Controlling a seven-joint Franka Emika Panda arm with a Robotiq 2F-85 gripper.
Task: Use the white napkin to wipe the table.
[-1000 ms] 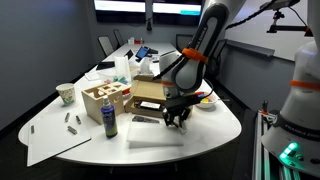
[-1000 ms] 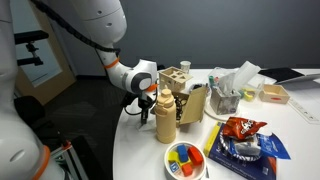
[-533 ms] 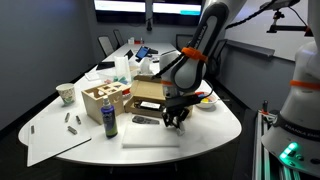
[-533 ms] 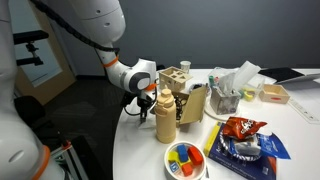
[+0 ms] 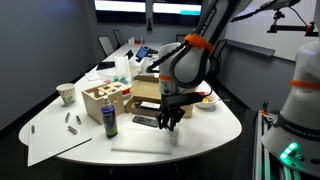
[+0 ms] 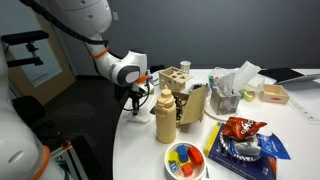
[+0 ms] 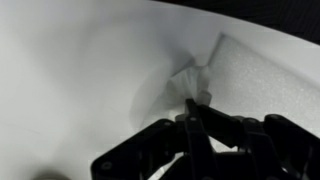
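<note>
The napkin in my gripper is up against the edge of the flat white sheet (image 7: 217, 62), so I should go back the other way and wipe the open table top beside it (image 5: 203, 142).
My gripper (image 5: 167, 124) hangs over the near end of the white table (image 5: 218, 130), fingers pointing down. In the wrist view the jaws (image 7: 190, 104) are shut on a small crumpled white napkin (image 7: 193, 80), which pokes out at the fingertips just above the table top (image 7: 70, 70). The large flat white sheet (image 7: 262, 85) lies right beside the napkin; in an exterior view it shows as a thin strip (image 5: 145, 148) near the table's front edge. In an exterior view the gripper (image 6: 134, 102) is at the table's edge (image 6: 135, 150); the napkin shows under it.
A wooden box (image 5: 103, 100), a blue-green bottle (image 5: 109, 119) and a cardboard box (image 5: 150, 92) stand close behind the gripper. A tan bottle (image 6: 166, 117), a chips bag (image 6: 240, 128) and a white bowl of coloured blocks (image 6: 185, 158) stand nearby. A paper sheet (image 5: 55, 135) lies at the table's end.
The arm has lifted and swung a little toward the table's end. The flat white sheet now shows lower and farther left, nearer the front edge.
</note>
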